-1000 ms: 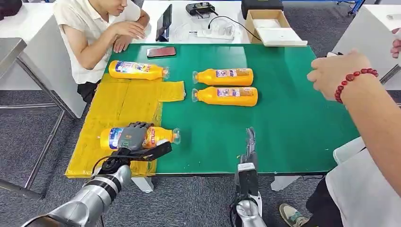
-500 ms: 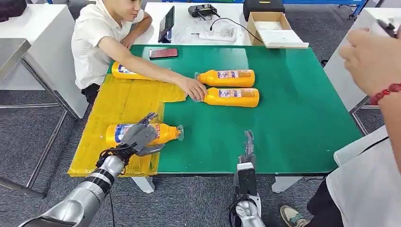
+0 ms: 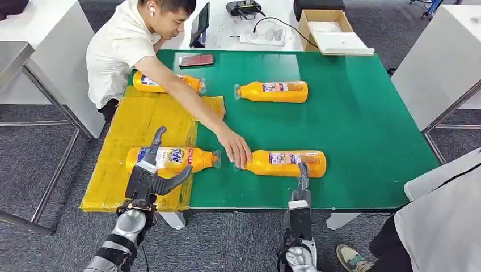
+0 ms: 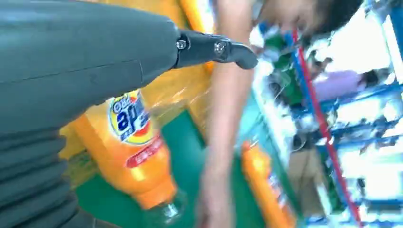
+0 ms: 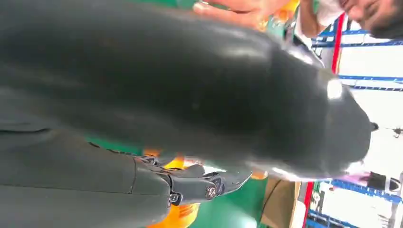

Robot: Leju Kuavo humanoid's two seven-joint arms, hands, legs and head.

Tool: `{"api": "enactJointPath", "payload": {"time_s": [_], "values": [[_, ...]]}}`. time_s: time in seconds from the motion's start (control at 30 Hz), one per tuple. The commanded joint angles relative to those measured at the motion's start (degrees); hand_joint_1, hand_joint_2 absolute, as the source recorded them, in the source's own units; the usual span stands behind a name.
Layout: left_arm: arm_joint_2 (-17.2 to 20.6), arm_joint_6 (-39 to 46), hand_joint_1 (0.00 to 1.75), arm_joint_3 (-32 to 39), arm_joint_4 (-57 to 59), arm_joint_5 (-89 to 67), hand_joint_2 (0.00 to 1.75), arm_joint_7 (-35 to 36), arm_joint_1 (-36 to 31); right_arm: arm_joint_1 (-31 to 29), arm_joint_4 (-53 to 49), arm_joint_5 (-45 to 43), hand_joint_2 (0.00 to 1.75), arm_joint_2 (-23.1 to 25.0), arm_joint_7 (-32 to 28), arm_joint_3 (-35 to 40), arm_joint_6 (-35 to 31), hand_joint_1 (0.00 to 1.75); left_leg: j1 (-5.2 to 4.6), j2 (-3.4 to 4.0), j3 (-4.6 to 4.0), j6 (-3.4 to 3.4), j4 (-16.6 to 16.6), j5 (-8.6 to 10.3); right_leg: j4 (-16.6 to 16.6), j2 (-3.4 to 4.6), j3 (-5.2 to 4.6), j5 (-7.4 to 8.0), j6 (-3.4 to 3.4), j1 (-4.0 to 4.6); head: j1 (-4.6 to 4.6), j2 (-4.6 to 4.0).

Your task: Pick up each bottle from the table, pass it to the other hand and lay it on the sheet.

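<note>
My gripper should expect a big Tide logo hidden on the bottom side of the orange bottle on the green table by my right gripper, as the bottle shows its small label.
Near the front of the yellow sheet lies an orange bottle, its cap towards the green mat. My left hand hovers just on the near side of it, fingers spread, holding nothing. In the left wrist view the same bottle lies beyond my thumb. A second bottle lies on the mat near the front edge, with a person's hand at its cap. My right hand stands edge-on at its near side, fingers straight. Two more bottles lie further back: one on the sheet, one on the mat.
The green mat covers the table. A seated person reaches across the sheet from the far left. On the mat near its far edge is a phone; behind the mat are a tablet and a cardboard box. Someone in white stands at the near right.
My left hand let go of the near bottle and drew back. The seated person slid one far bottle forward to my right hand. The arm with the red bracelet has left.
</note>
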Motion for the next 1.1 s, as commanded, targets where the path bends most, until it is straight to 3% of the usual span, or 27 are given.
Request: {"api": "enactJointPath", "payload": {"time_s": [0.03,0.1,0.17,0.3,0.47,0.63,1.0,1.1], "values": [[-1.4,7.4,0.00,-1.9,-15.4,6.1,1.75,-4.3,4.9,1.8,-4.0,9.1,1.75,-2.8,-1.8,4.6,-8.7,0.00,0.08,0.22,0.06,-0.10,0.1,-0.16,0.1,0.09,0.04,-0.10,-0.12,0.10,0.02,0.00],[-1.9,10.5,0.00,-1.5,-18.2,8.7,1.75,-6.5,5.9,0.4,-1.0,18.3,1.75,-5.5,-1.3,7.3,-15.8,0.00,0.08,0.15,0.06,-0.11,0.1,-0.13,0.0,0.02,0.03,-0.09,-0.13,0.10,0.02,-0.02],[-1.7,12.9,0.00,-1.9,-21.9,9.8,1.75,-7.6,7.2,-1.3,1.5,33.3,1.75,-9.5,6.6,9.7,-21.5,0.00,0.06,0.16,0.02,-0.08,0.0,-0.09,0.0,0.05,-0.01,-0.04,-0.10,0.07,0.00,0.00],[-1.7,18.0,0.00,-3.2,-26.3,5.7,1.75,-8.2,9.8,-5.3,6.0,45.0,1.75,-16.5,16.8,8.2,-18.2,0.00,0.05,0.22,0.04,-0.05,0.0,-0.09,-0.1,0.09,0.02,-0.01,-0.07,0.06,0.00,0.00],[-1.5,21.3,0.00,-4.3,-26.2,2.7,1.75,-7.8,12.0,-9.3,9.1,50.6,1.75,-17.1,19.9,6.2,-18.2,0.00,-0.03,0.20,0.05,-0.04,0.0,-0.09,-0.1,0.16,0.04,0.00,-0.07,0.00,0.02,0.00],[-1.6,21.2,0.00,-5.2,-25.6,1.3,1.75,-7.1,13.6,-12.4,14.1,53.7,1.75,-18.9,24.7,6.7,-11.7,0.00,-0.04,0.23,0.11,-0.09,0.0,-0.08,-0.1,0.11,0.08,0.00,-0.08,-0.01,0.00,0.00],[-1.7,20.1,0.00,-5.6,-24.9,1.1,1.75,-5.2,13.4,-16.0,18.5,55.1,1.75,-19.1,27.3,5.3,-12.5,0.00,-0.01,0.15,0.01,-0.07,0.0,-0.06,-0.1,0.06,0.00,0.01,-0.06,0.02,0.00,-0.02],[-1.5,19.5,0.00,-6.3,-24.2,0.9,1.75,-4.7,12.7,-19.5,22.6,54.5,1.75,-19.1,28.1,5.2,-9.1,0.00,-0.01,0.29,0.13,-0.13,0.0,-0.12,0.0,0.16,0.06,-0.03,-0.13,0.03,0.00,0.00]]}}
